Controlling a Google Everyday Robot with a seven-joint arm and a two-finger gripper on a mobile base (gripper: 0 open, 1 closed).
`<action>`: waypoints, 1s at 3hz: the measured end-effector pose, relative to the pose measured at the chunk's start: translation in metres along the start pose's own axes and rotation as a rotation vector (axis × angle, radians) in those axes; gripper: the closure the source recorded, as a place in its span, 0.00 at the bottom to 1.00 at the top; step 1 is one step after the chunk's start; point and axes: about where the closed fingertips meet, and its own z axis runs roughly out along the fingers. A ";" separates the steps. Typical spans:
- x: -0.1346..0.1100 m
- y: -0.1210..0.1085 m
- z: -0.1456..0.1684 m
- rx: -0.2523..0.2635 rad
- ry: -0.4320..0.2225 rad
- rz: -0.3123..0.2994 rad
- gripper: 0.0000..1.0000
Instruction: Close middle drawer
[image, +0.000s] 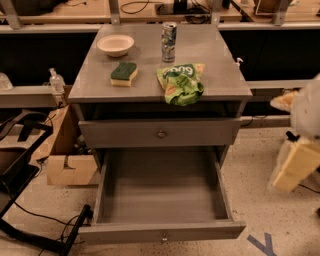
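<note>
The floor (258, 212) next to the middle drawer is clear, so the robot's gripper should keep moving down past the drawer's side until it is in front of the drawer's low front panel (165, 234).
The middle drawer (160, 187) is pulled far out of the grey cabinet, its plain grey inside empty. Its low front panel (162, 232) with a small round knob (163, 238) faces me at the bottom of the view. Above it is the taller-fronted top drawer (160, 132) with a bigger knob, out by a small gap. My gripper (295, 167) shows as a blurred cream shape at the right edge, beside the cabinet, clear of the drawer and well above its height.
On the cabinet top (210, 65) lie a white bowl (115, 44), a green-yellow sponge (124, 73), a can (169, 35) and a green chip bag (181, 82). A cardboard box (67, 160) and black cables (45, 220) are at the left. Blue tape (262, 244) marks the floor.
</note>
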 end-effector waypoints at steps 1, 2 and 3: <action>0.034 0.037 0.038 0.008 -0.072 0.030 0.00; 0.076 0.094 0.113 0.010 -0.166 0.074 0.02; 0.095 0.125 0.161 0.026 -0.190 0.120 0.24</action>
